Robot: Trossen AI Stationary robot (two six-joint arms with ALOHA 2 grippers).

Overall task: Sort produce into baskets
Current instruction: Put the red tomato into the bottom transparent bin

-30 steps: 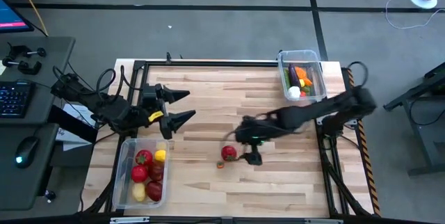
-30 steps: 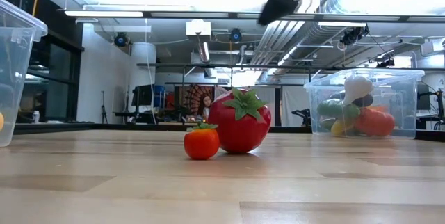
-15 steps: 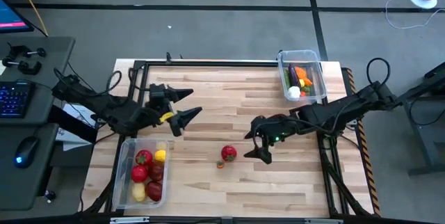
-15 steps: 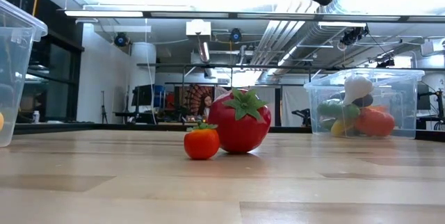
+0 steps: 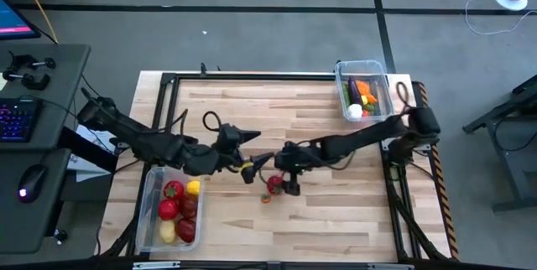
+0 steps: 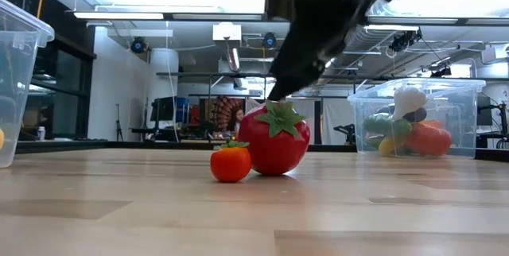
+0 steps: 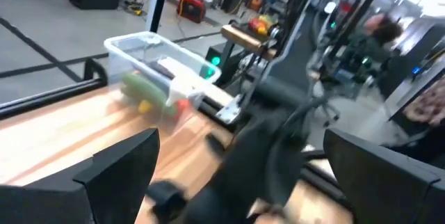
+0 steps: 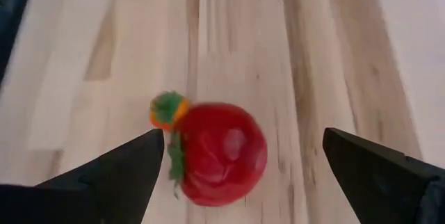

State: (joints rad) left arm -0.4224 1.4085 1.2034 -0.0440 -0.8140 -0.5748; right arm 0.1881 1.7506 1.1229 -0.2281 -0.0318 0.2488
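The tomato's leaves and the small orange fruit (image 6: 230, 164) are toward one finger, so next my right gripper rotates and grips the tomato by its red sides (image 6: 294, 146).
A large red tomato (image 5: 274, 184) lies on the wooden table near the middle, with a small orange tomato-like fruit (image 5: 266, 198) touching its near-left side; both show in the low view (image 6: 274, 138) (image 6: 231, 162). My right gripper (image 5: 287, 176) is open and hangs just above the large red tomato (image 8: 221, 151), one finger on either side of it. My left gripper (image 5: 254, 153) is open and empty, just left of the large red tomato and above the table. Two clear bins hold produce: one at the near left (image 5: 151, 220), one at the far right (image 5: 384, 94).
The near-left bin holds red and yellow produce (image 5: 193, 189). The far-right bin (image 6: 469, 121) holds green, orange, purple and white vegetables. The two grippers are close together over the table's middle. Bare wood lies to the near right. A keyboard and mouse sit on a desk beyond the table's left edge.
My right gripper first drew back toward the table's right edge, then came left and down over the large red tomato. My left gripper has reached from beside the near-left bin toward the table's middle, close to the large red tomato. The fruits have not moved.
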